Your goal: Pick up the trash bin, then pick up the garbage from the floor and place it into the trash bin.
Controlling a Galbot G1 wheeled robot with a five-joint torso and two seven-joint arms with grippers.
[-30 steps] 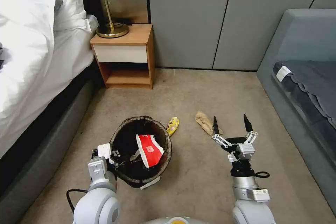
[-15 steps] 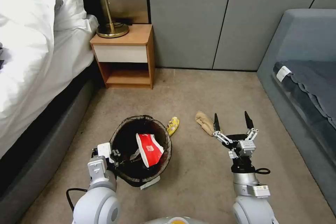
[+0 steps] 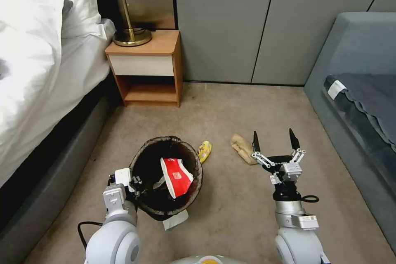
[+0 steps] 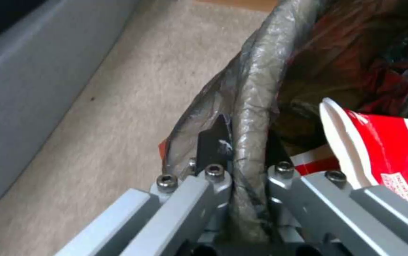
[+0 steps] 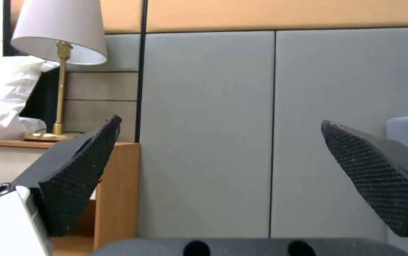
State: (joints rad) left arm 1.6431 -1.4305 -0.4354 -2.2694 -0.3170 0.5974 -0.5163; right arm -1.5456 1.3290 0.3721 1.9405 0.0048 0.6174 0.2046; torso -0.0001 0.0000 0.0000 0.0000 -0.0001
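I expect the crumpled brown paper bag (image 3: 243, 149) to stick out stiffly past my right gripper when I carry it, because standing creases (image 3: 241, 144) keep it long.
The trash bin (image 3: 144, 150), lined with a dark bag, sits low in the head view's left half. My left gripper (image 3: 133, 182) is shut on its left rim. The left wrist view shows that gripper (image 4: 242, 138) pinching the bagged rim (image 4: 256, 89). A red-and-white crushed cup (image 3: 175, 176) lies inside the bin (image 4: 388, 142). On the carpet, a yellow wrapper (image 3: 204, 150) lies just beyond the bin. A crumpled brown paper bag (image 3: 241, 147) lies to its right. My right gripper (image 3: 274, 134) hovers open, its left fingertip beside the bag, nothing between its fingers (image 5: 223, 170).
A white scrap (image 3: 175, 218) shows under the bin's near edge. A bed (image 3: 37, 74) runs along the left and a grey sofa (image 3: 354, 90) along the right. A wooden nightstand (image 3: 148, 66) with a brass lamp (image 3: 130, 33) stands against the grey wall. Open carpet lies between them.
My right gripper has moved a little forward, staying open beside the brown paper bag. The left gripper and bin have held still. The view has shifted slightly.
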